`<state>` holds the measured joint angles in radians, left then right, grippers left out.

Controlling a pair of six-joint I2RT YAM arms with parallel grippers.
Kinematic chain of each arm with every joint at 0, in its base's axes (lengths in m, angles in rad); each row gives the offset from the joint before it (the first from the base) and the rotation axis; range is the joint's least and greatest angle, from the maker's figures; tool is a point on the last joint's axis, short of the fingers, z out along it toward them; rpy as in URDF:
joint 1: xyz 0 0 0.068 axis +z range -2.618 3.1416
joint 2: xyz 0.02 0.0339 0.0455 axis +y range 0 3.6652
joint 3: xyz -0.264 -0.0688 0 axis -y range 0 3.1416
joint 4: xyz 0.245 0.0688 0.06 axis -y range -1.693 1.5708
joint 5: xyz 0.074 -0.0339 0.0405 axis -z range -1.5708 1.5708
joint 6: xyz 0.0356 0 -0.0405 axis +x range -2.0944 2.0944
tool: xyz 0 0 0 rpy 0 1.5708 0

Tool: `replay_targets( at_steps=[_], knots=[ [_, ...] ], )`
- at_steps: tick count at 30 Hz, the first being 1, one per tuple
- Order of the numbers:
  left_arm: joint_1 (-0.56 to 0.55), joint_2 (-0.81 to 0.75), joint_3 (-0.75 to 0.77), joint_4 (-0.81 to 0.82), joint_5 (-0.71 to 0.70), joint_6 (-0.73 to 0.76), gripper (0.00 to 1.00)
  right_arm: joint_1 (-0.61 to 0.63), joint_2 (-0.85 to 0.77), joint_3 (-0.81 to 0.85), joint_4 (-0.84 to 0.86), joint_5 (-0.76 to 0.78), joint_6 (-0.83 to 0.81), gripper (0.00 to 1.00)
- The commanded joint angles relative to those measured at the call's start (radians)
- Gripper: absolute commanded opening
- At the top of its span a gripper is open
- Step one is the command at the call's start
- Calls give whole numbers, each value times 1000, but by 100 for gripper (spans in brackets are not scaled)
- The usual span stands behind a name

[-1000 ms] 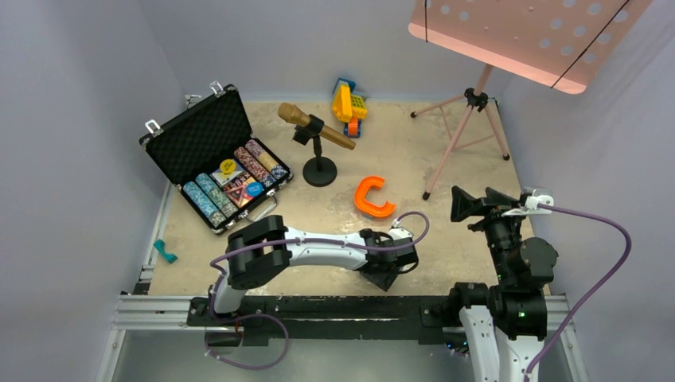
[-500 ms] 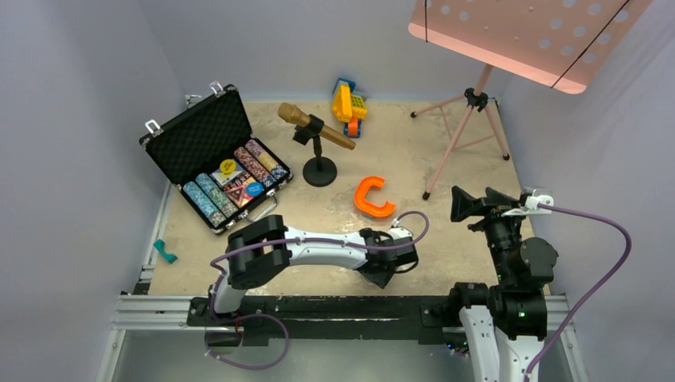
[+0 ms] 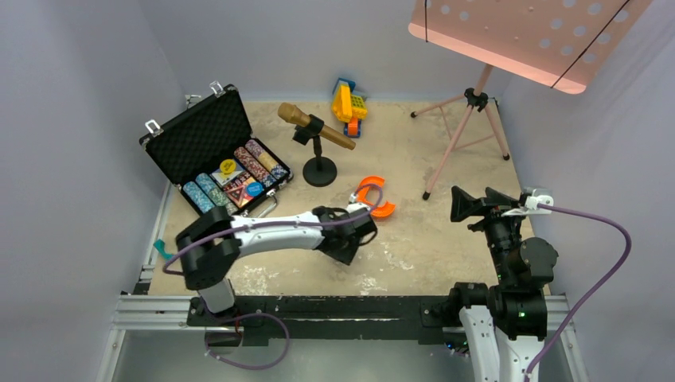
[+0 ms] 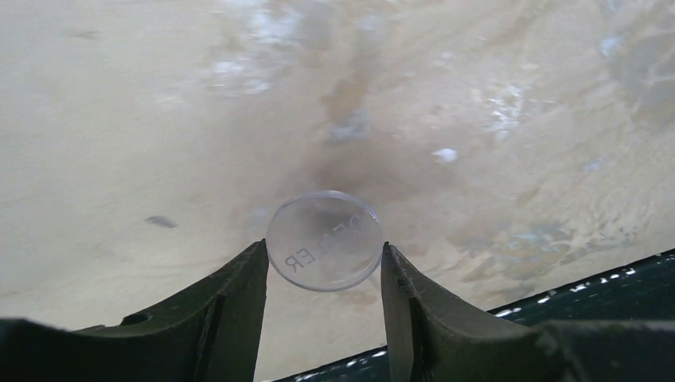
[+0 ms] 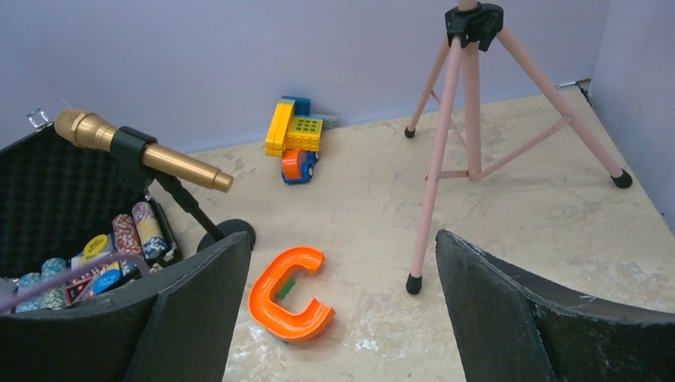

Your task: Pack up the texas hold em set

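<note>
The case lies open and the left gripper's fingers span the dealer button's edges (image 4: 325, 240), so the left gripper should carry on going to the cards (image 3: 220, 176) beside the yellow button and let go there.
The black case (image 3: 193, 131) lies open at the far left, with chip rows (image 3: 208, 199), cards and a yellow button (image 3: 228, 167) inside. It also shows at the left edge of the right wrist view (image 5: 48, 199). My left gripper (image 4: 324, 247) is shut on a clear round dealer button (image 4: 326, 259), held by its edges above the bare table. In the top view the left gripper (image 3: 348, 247) is at the table's middle front, just left of the orange C-shaped piece (image 3: 374, 199). My right gripper (image 5: 342, 235) is open and empty, raised at the right (image 3: 463, 204).
A gold microphone on a black stand (image 3: 317, 131) stands right of the case. A yellow toy (image 3: 349, 103) is at the back. A pink tripod (image 3: 466, 135) stands at the back right. A teal piece (image 3: 165, 251) lies at the left edge.
My left arm has swung left and farther from the near edge, its gripper going from the front centre-right to beside the orange piece. The right arm has not moved.
</note>
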<state>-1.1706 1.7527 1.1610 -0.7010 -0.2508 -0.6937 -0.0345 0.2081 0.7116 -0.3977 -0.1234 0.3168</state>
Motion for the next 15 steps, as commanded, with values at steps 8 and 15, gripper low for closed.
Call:
replay_targets(
  at_steps=[8, 15],
  knots=[
    [537, -416, -122, -115, 33, 310, 29, 7, -13, 8, 16, 4, -7, 90],
    [897, -404, -31, -126, 148, 446, 28, 7, -15, 6, 18, 7, -5, 91]
  ],
)
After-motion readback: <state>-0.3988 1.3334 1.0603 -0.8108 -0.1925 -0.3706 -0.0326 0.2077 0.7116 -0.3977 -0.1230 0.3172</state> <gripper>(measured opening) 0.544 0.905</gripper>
